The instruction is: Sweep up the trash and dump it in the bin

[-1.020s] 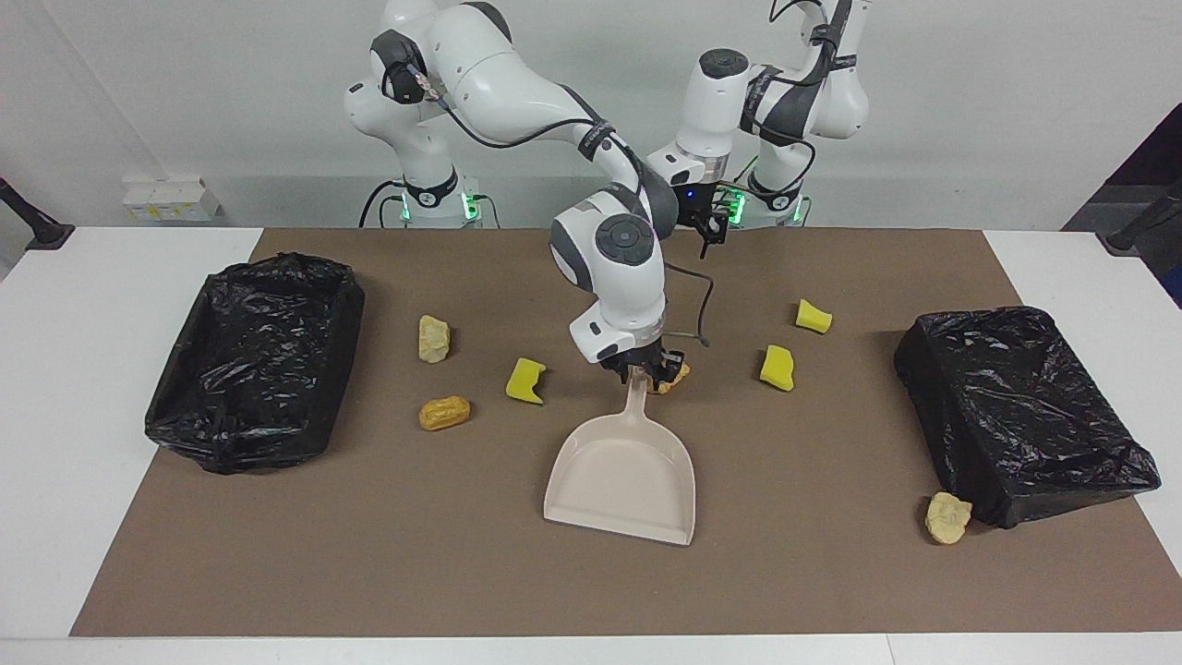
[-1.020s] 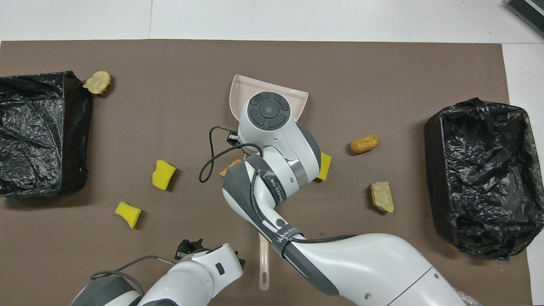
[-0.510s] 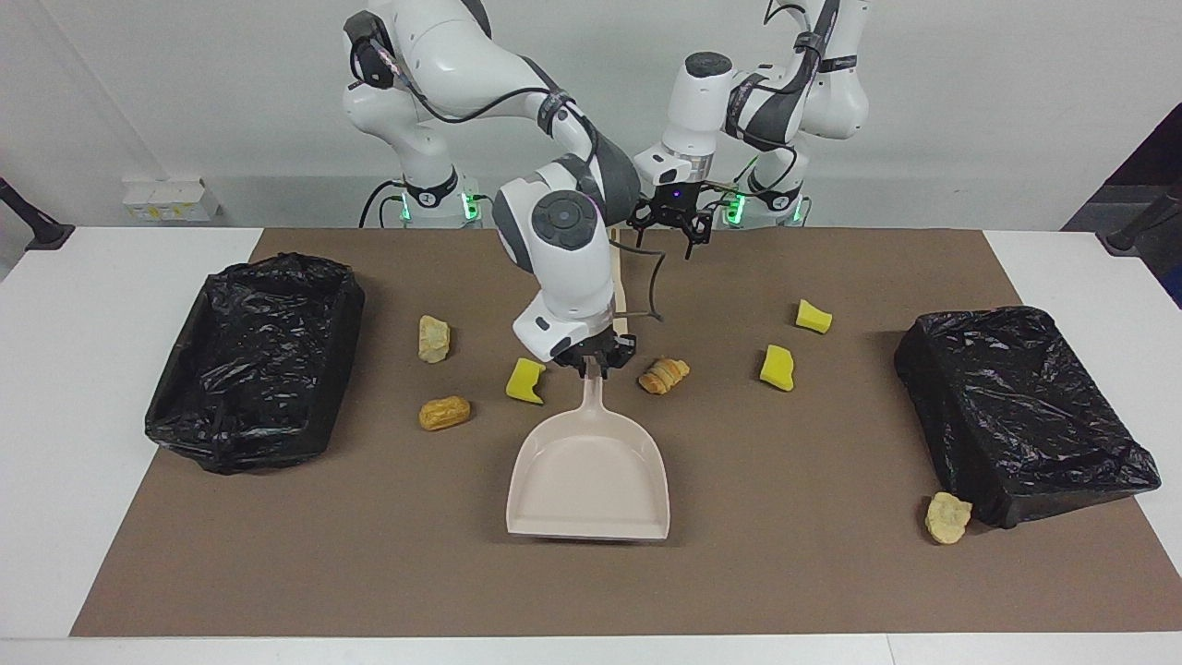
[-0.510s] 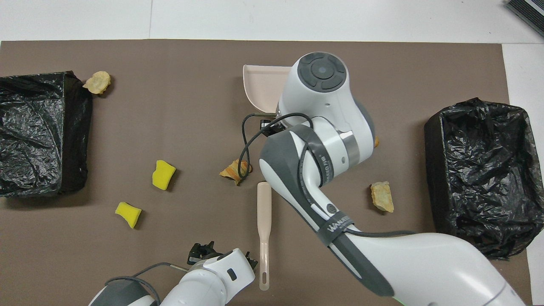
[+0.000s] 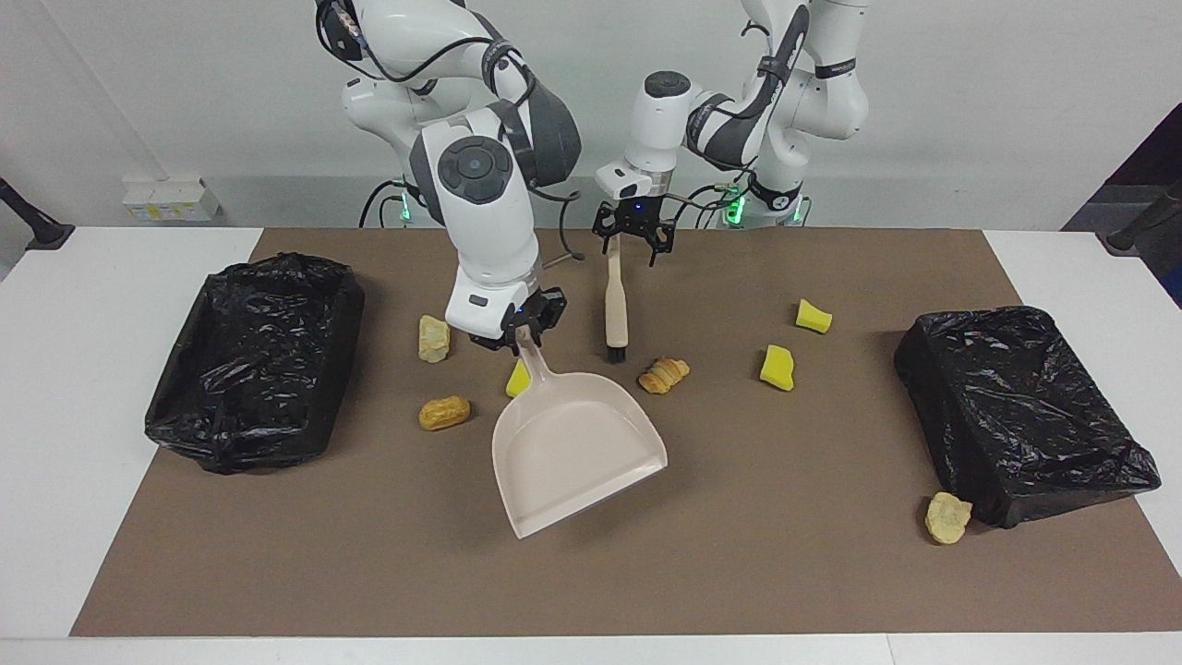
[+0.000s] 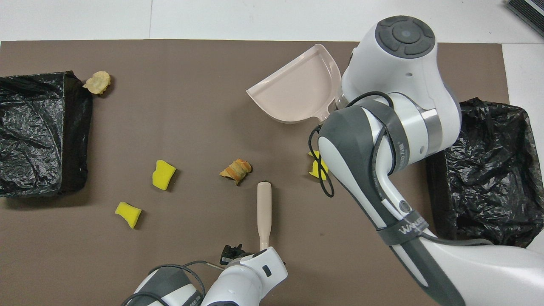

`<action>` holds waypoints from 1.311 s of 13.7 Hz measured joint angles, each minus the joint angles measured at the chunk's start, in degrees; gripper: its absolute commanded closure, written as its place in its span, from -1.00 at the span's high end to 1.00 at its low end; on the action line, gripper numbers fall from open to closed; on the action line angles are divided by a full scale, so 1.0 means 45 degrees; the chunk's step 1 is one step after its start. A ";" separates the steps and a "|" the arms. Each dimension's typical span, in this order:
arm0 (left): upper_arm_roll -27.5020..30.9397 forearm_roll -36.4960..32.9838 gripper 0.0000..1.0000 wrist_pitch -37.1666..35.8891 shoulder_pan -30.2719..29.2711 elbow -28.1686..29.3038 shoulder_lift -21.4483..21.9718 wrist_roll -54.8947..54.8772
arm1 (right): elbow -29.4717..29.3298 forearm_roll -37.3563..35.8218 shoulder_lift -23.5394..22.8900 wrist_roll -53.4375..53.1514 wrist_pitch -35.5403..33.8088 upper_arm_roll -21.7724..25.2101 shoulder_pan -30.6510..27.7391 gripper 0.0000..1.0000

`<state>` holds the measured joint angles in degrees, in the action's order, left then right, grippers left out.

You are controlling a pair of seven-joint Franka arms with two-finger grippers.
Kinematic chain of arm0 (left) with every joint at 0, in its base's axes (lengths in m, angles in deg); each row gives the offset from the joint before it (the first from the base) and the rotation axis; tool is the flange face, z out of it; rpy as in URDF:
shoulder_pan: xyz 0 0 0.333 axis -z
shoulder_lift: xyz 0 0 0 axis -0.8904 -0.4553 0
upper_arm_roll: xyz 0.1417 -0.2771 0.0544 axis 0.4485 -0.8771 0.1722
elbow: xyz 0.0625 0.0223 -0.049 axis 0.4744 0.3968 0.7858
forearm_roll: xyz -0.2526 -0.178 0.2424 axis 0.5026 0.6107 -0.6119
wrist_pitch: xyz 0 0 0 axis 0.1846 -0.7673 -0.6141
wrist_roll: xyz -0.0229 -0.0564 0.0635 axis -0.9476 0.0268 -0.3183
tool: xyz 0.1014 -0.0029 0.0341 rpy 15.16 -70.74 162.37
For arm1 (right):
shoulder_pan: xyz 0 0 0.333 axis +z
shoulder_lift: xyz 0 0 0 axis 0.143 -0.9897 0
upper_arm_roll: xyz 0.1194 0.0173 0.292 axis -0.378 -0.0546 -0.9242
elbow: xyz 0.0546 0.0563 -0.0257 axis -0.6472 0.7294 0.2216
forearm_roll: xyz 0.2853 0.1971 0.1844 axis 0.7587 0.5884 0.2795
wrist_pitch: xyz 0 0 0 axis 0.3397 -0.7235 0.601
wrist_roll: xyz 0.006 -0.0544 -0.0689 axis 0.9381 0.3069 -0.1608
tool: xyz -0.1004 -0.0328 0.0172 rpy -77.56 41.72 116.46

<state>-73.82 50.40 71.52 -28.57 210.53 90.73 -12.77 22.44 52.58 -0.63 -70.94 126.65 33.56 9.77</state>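
The robot's right gripper should pull the dustpan back and turn its opening toward the croissant (image 6: 237, 170), because the dustpan's opening (image 6: 284, 70) is facing the mat's far edge.
My right gripper (image 5: 522, 331) is shut on the handle of the beige dustpan (image 5: 572, 453), which hangs tilted just over the mat; in the overhead view the arm hides this grip and the dustpan (image 6: 297, 91) shows. My left gripper (image 5: 633, 231) stands open over the handle end of the brush (image 5: 616, 305), which lies on the mat. Trash lies scattered: a croissant (image 5: 664, 374), yellow sponges (image 5: 777, 367) (image 5: 814, 317) (image 5: 518, 379), a bread roll (image 5: 444, 413), and pale lumps (image 5: 433, 338) (image 5: 947, 517). The bin (image 5: 254, 360) sits at the right arm's end.
A second black-bagged bin (image 5: 1020, 411) sits at the left arm's end, with one pale lump against its corner. A brown mat (image 5: 813, 573) covers the table. In the overhead view the right arm covers the roll and one lump.
The right arm swung the dustpan toward its own end of the table, raising and turning it. That uncovered the brush. The left gripper came over the brush handle's end.
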 measured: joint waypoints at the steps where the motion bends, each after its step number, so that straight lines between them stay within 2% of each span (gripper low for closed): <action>1: -0.0060 0.0000 1.00 0.0045 0.0001 -0.0019 -0.0037 0.0154 | 0.0028 -0.0116 0.0001 0.1503 0.0037 0.0004 -0.0236 -1.00; 3: -0.0216 0.0000 1.00 0.0071 0.0009 -0.0037 -0.0092 0.0520 | 0.0126 -0.0191 -0.0001 0.4287 0.0285 0.0016 -0.0742 -1.00; 4: -0.0287 0.0000 0.92 0.0073 0.0024 -0.0059 -0.0130 0.0633 | 0.0180 -0.0343 -0.0002 0.5347 0.0430 0.0021 -0.0900 -1.00; 5: -0.0332 0.0000 0.67 0.0073 0.0043 -0.0074 -0.0202 0.0754 | 0.0215 -0.0758 -0.0004 0.6448 0.0563 0.0022 -0.0963 -1.00; 6: -0.0351 0.0000 0.54 0.0074 0.0071 -0.0090 -0.0291 0.0950 | 0.0225 -0.1315 -0.0004 0.7697 0.0592 0.0012 -0.0952 -1.00; 9: -0.0352 0.0000 0.34 0.0076 0.0128 -0.0221 -0.0487 0.1241 | 0.0424 -0.1910 0.0010 0.9704 0.0636 -0.0045 -0.0887 -1.00; 10: -0.0353 0.0000 -0.07 0.0075 0.0140 -0.0251 -0.0512 0.1251 | 0.0592 -0.1938 0.0017 0.9846 0.0815 -0.0073 -0.0847 -1.00; 11: -0.0358 0.0000 -0.99 0.0074 0.0149 -0.0278 -0.0520 0.1261 | 0.0823 -0.1944 0.0020 0.9891 0.1112 -0.0088 -0.0770 -1.00; 18: -0.0322 -0.0003 -1.00 -0.0168 0.0173 -0.0324 -0.0559 0.1239 | 0.1807 -0.1961 0.0041 0.9842 0.2154 -0.0080 -0.0315 -1.00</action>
<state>-75.26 50.39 70.76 -27.79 209.07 88.22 -7.20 30.57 43.76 -0.44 -26.65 136.34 33.20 8.36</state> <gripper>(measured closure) 0.731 0.678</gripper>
